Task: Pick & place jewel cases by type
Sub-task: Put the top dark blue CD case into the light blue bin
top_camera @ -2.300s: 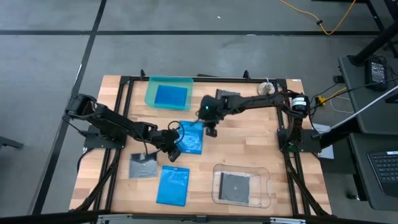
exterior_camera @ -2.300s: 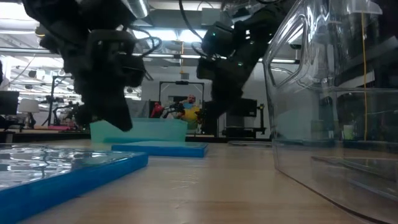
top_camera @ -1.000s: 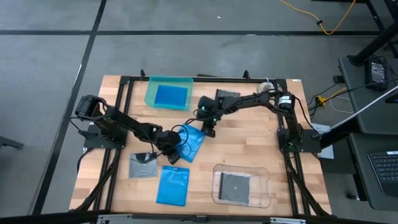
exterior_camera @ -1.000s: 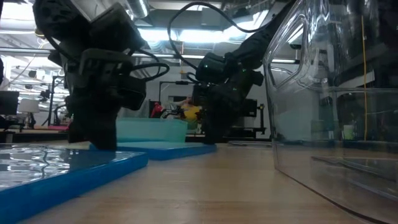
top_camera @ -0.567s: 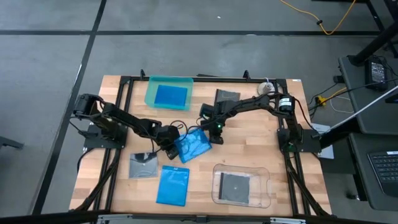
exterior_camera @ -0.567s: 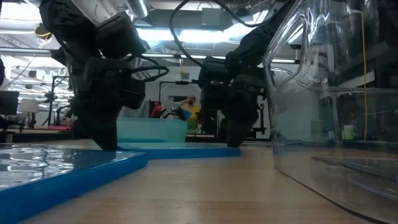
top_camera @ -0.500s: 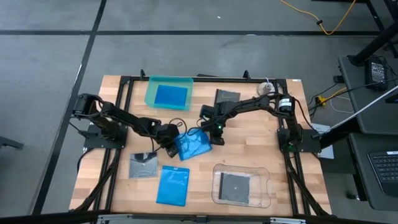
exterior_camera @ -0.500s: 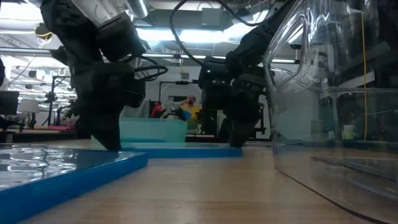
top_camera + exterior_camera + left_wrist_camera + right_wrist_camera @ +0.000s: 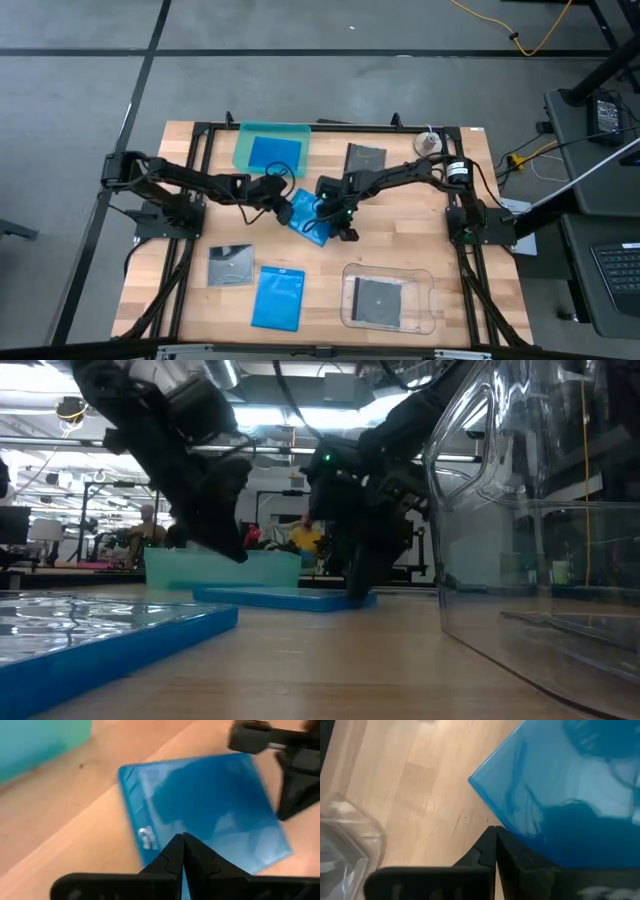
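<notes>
The blue case [image 9: 309,218] lies crooked under my closed left gripper. I should turn the case square against my right gripper, then open my left gripper around its edge [image 9: 135,812].
One bright blue jewel case [image 9: 309,219] lies flat on the table's middle, between my two grippers. My left gripper [image 9: 287,212] is shut and hangs a little above the case's left end [image 9: 165,827]; the low view shows it clear of the case. My right gripper [image 9: 346,233] is shut, with its tips down at the case's right edge. Another blue case [image 9: 279,297] and a dark grey case [image 9: 231,265] lie near the front. A grey case [image 9: 365,158] lies at the back. My right gripper has its shut fingertips [image 9: 492,832] against the blue case's edge [image 9: 506,827], close to a corner [image 9: 471,781]. The fingers slant down from the table's right. The case lies flat on the wood.
A teal tray [image 9: 244,150] at the back holds a blue case. A clear plastic tray [image 9: 428,300] at the front right holds a grey case. Bare wood lies right of the middle case.
My left gripper has lifted off the blue case and swung toward the far edge, still shut. My right gripper has gone toward the near edge along the case's right side. The case has turned about on the table and slid a little toward the far left.
</notes>
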